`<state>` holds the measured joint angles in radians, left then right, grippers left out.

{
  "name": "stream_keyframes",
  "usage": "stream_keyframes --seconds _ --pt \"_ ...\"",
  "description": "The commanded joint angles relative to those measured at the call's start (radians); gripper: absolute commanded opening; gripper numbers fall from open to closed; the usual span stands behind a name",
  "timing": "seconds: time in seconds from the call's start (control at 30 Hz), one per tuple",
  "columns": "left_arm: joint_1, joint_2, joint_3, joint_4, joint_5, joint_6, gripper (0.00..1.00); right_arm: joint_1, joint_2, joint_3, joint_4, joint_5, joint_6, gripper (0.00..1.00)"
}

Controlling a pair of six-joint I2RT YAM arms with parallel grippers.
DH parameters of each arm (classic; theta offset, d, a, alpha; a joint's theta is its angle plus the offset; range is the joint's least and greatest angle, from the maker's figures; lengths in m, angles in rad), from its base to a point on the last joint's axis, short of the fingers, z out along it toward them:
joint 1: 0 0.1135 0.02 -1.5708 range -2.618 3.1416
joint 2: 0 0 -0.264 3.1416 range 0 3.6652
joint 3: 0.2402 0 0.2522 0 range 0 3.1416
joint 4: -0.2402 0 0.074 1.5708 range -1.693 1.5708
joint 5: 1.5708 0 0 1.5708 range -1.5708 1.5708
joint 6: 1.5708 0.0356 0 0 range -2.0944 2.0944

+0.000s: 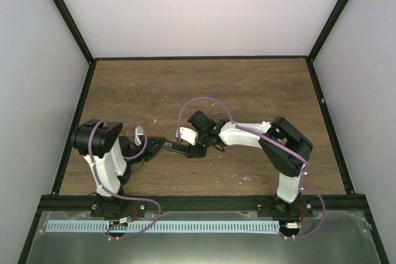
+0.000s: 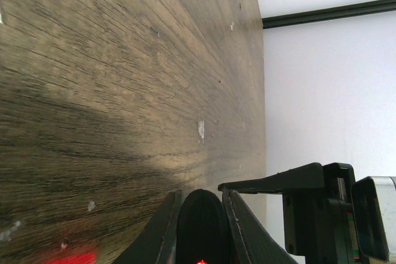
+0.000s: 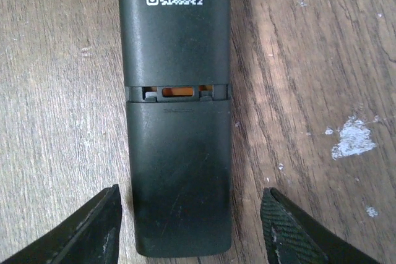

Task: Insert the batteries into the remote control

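The battery cover is next to my right gripper's fingers, with a gap still open [image 3: 178,92]. Next, I move back, turn, and push on the cover's near end [image 3: 184,245].
The remote control [image 3: 176,60] is held back side up over the wooden table, a QR label near its far end. Its battery cover [image 3: 179,177] sits slid slightly off, leaving a thin gap that shows orange. My right gripper [image 3: 189,227] is open, its fingers [image 3: 291,233] on either side of the cover's near end, apart from it. In the top view the remote control [image 1: 176,148] spans between my left gripper [image 1: 154,145] and right gripper [image 1: 197,149]. My left gripper [image 2: 200,193] is shut on the remote control's rounded end [image 2: 201,227]. The batteries are out of view.
White paint specks [image 3: 352,139] mark the wood to the right of the remote. A white wall [image 2: 322,91] and black frame rail [image 2: 328,13] bound the table beyond my left gripper. The right gripper's black finger [image 2: 278,183] reaches in beside the left one.
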<state>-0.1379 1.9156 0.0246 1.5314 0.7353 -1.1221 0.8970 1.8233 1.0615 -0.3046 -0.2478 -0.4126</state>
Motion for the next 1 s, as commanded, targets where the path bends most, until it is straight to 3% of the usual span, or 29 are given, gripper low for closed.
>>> stream_keyframes --seconds 0.0,0.37,0.97 --pt "0.0 0.01 -0.02 0.073 -0.042 0.071 0.0 0.006 -0.027 0.017 0.018 -0.001 -0.012 0.55" --pt "0.0 0.001 -0.027 0.073 -0.045 0.074 0.0 -0.045 -0.142 -0.017 0.087 -0.061 0.052 0.58" --pt "0.0 0.006 -0.022 0.073 -0.041 0.073 0.0 -0.06 0.018 0.08 0.039 -0.035 0.063 0.53"
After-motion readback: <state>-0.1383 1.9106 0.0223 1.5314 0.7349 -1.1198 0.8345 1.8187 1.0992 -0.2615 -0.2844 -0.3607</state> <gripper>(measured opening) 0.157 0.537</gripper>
